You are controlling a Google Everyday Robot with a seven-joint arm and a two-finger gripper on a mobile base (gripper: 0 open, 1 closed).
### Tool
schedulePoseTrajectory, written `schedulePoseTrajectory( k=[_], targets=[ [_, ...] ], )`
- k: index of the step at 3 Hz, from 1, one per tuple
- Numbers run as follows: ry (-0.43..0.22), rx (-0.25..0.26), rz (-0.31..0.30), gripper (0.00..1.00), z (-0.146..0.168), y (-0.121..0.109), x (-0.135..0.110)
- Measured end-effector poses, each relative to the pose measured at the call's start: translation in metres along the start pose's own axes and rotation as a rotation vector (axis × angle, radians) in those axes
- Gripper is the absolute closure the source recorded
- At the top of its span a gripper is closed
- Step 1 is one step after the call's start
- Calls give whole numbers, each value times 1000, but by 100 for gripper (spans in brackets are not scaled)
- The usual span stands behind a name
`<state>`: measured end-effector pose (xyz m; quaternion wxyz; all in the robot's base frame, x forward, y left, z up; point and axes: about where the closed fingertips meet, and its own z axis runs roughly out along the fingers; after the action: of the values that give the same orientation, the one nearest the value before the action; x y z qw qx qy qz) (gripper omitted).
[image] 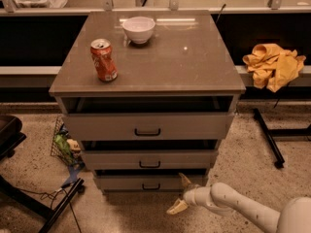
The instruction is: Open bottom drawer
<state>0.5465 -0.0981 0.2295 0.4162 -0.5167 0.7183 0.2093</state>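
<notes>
The bottom drawer's top edge is left free for the robot's open fingers by the dark gap [160,172], so the gripper keeps going in until it straddles that edge [174,175] and closes.
The bottom drawer [121,182] is the lowest of three in the grey-beige cabinet [146,72]. It has a small black bar handle [151,186] at centre and stands a little pulled out, with a dark gap above it. My gripper [179,194] is low over the floor at the drawer's right front corner, to the right of the handle. It is open and empty, with one finger [184,179] up by the drawer front and the other [175,208] lower. The white arm [233,205] comes in from the lower right.
The middle drawer [116,159] and top drawer [107,126] also stand slightly out. A red can [103,60] and a white bowl [139,29] sit on the cabinet top. A yellow cloth [273,64] lies on the right ledge. A wire basket [63,147] and black legs [58,203] are at left.
</notes>
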Motion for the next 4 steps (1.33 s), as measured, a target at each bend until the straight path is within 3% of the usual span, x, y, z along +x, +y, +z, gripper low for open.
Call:
schedulePoseTrajectory(
  k=[1, 2, 3, 4],
  targets=[
    [61, 15, -59, 0, 13, -16, 4],
    [177, 54, -114, 0, 21, -37, 15],
    [181, 34, -106, 2, 35, -33, 21],
    [194, 8, -101, 24, 54, -29, 24]
  ],
)
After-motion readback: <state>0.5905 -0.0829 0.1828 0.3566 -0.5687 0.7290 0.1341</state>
